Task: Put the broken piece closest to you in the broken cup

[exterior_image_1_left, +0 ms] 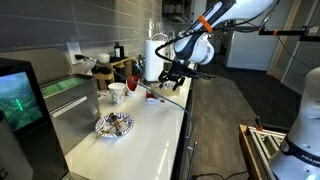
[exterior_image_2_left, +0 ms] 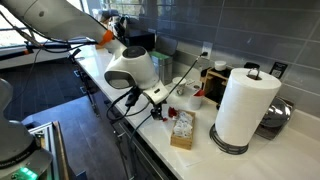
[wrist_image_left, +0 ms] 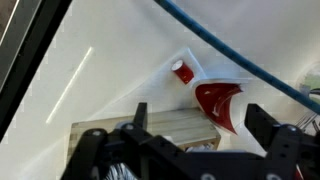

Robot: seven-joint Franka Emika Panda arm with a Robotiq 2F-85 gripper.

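Note:
The small red shard (wrist_image_left: pixel 183 72) lies at a slant to my gripper's fingers, which are hanging over the wooden box. Next, I turn my gripper square to the shard first.
In the wrist view a small red shard (wrist_image_left: pixel 183 72) lies on the white counter. A larger curved red fragment (wrist_image_left: pixel 220 103) with a white inner side lies just below it. My gripper (wrist_image_left: pixel 200 128) is open and empty, its two dark fingers hanging over this fragment and a wooden box (wrist_image_left: pixel 150 122). In an exterior view my gripper (exterior_image_1_left: pixel 170 82) hovers over the counter's right side, above red pieces (exterior_image_1_left: pixel 152 97). The dark red broken cup (exterior_image_1_left: pixel 133 80) stands behind a white cup (exterior_image_1_left: pixel 117 92). My gripper also shows in an exterior view (exterior_image_2_left: pixel 152 103).
A paper towel roll (exterior_image_1_left: pixel 152 55) (exterior_image_2_left: pixel 240 105) stands at the back of the counter. A patterned dish (exterior_image_1_left: pixel 113 125) lies near the front. The wooden box (exterior_image_2_left: pixel 182 131) sits by the counter edge. A blue cable (wrist_image_left: pixel 240 55) crosses the wrist view.

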